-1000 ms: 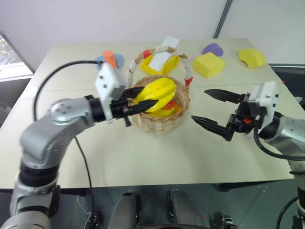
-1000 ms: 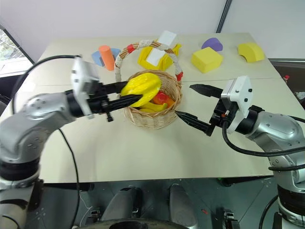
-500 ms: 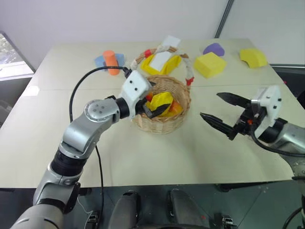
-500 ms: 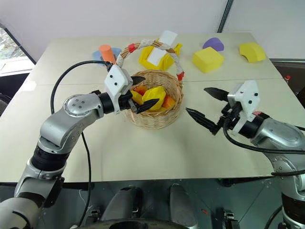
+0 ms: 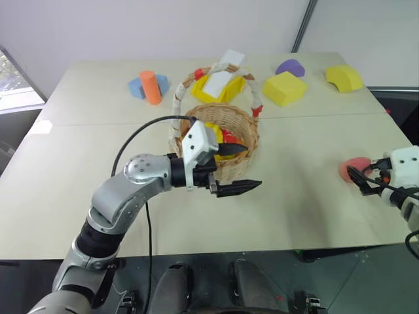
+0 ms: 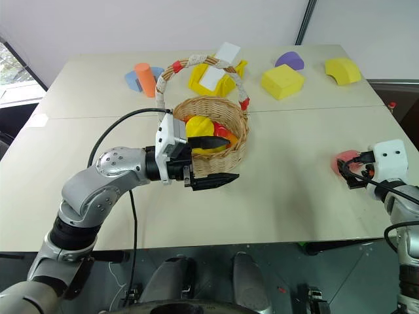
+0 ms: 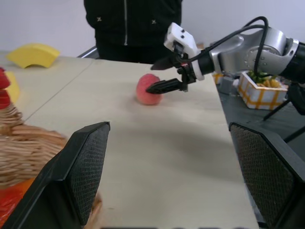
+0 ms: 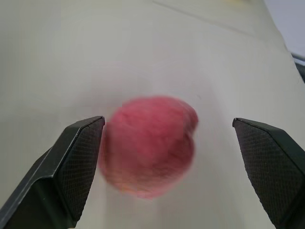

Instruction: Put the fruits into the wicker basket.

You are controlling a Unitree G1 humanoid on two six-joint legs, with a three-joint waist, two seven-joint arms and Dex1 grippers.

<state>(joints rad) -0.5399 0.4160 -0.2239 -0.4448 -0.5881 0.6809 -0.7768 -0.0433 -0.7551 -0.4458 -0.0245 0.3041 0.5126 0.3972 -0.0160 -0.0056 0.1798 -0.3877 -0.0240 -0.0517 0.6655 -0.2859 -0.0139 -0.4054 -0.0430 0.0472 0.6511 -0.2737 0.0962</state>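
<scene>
Next, my left gripper backs away while my right gripper grasps the peach (image 5: 351, 168) and brings it in, because my left gripper is reaching over the wicker basket's opening (image 5: 227, 122).
The wicker basket (image 5: 253, 128) stands mid-table. In it lies the glossy yellow starfruit-like fruit (image 6: 200, 125), next to something red. My left gripper (image 6: 215, 161) is open and empty at the basket's near right rim, one finger over the inside and one outside the wall. Near the table's right edge the pink-red peach-like fruit (image 6: 342, 161) rests on the tabletop. My right gripper (image 8: 171, 162) is open, and the peach (image 8: 150, 145) lies between its fingers (image 8: 78, 157), apart from them. The left wrist view shows that gripper (image 7: 164, 74) beside the peach (image 7: 149, 89).
Behind the basket sits a yellow bin (image 5: 219, 85) with a white card. At the back stand an orange cylinder (image 5: 151, 86) on a blue piece, yellow foam blocks (image 5: 285, 88) and a purple block (image 5: 291, 67). A person in black (image 7: 133, 24) stands beyond the table's right end.
My left gripper opened and let the starfruit go into the basket, then drew back to its rim. My right arm swung right and down to the peach.
</scene>
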